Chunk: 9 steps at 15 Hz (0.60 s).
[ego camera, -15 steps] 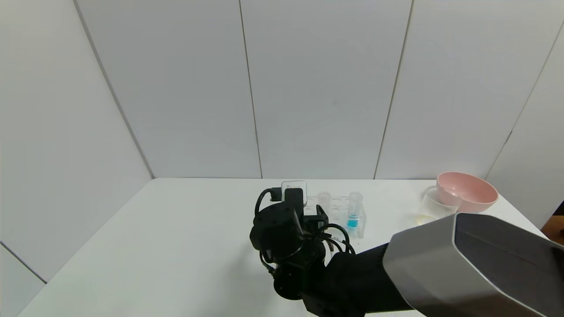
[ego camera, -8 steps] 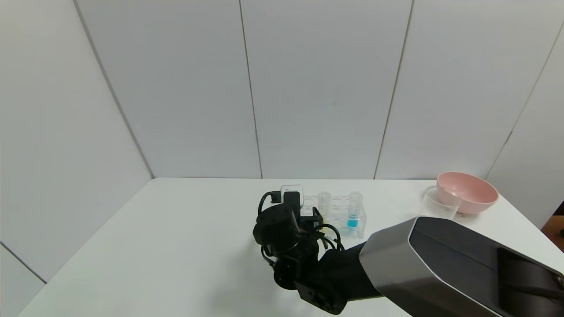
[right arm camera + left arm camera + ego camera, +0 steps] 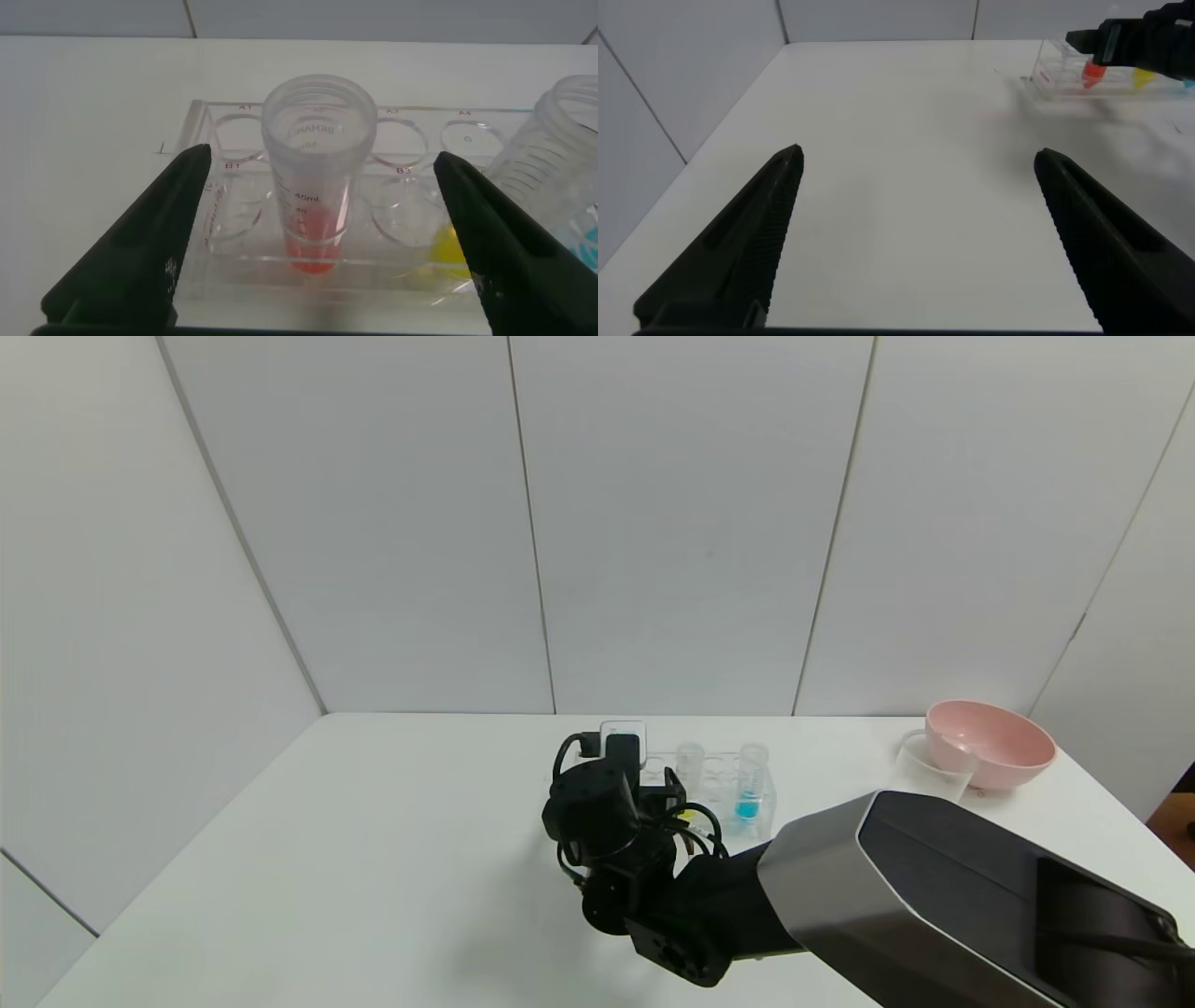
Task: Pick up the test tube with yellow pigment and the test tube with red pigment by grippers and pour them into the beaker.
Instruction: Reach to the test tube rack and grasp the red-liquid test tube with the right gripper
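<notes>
My gripper will pour red pigment that sits low in the open test tube, so the pigment will form a shallow layer in the beaker.
The test tube with red pigment stands upright in a clear rack. My right gripper is open, one finger on each side of it and apart from it. The test tube with yellow pigment stands two slots over, past an empty slot, and it also shows in the head view. There my right gripper is at the rack's left end and hides the red tube. The beaker stands far right, by the pink bowl. My left gripper is open and empty over bare table, far from the rack.
A blue-tipped tube stands at the rack's right end. A pink bowl sits at the back right corner, touching or just behind the beaker. My right arm's grey forearm crosses the table's front right.
My right gripper has crept a little farther toward the rack. The grey forearm has swung a little left, hiding the beaker's base. The tubes have not moved.
</notes>
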Motion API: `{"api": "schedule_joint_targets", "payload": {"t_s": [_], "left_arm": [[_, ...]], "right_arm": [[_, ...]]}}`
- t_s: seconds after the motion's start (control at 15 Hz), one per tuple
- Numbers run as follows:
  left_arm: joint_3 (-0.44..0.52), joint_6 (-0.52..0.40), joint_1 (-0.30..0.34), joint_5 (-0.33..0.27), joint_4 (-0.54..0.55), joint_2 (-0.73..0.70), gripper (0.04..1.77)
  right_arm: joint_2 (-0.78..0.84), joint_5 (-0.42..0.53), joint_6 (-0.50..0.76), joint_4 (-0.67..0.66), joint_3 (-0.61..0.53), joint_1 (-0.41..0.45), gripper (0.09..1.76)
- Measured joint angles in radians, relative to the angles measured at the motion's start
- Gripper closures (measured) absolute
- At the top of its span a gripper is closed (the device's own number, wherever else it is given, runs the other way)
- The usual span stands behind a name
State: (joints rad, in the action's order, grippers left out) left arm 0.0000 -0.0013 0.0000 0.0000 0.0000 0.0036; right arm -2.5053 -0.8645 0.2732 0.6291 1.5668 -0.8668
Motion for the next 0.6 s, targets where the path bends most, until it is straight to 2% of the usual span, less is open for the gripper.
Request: {"api": "schedule_joint_targets", "payload": {"t_s": [0.13, 0.27, 0.4, 0.6], "left_arm": [[0.000, 0.000, 0.000, 0.000, 0.000, 0.000, 0.05], [0.000, 0.000, 0.000, 0.000, 0.000, 0.000, 0.05], [0.000, 0.000, 0.000, 0.000, 0.000, 0.000, 0.05], [0.000, 0.000, 0.000, 0.000, 0.000, 0.000, 0.05]], "right_arm": [[-0.008, 0.003, -0.001, -0.001, 0.012, 0.008, 0.14], [-0.017, 0.002, -0.004, -0.005, 0.017, 0.016, 0.52], [-0.021, 0.002, -0.001, -0.004, 0.023, 0.021, 0.80], [-0.022, 0.006, 0.002, 0.000, 0.024, 0.023, 1.08]]}}
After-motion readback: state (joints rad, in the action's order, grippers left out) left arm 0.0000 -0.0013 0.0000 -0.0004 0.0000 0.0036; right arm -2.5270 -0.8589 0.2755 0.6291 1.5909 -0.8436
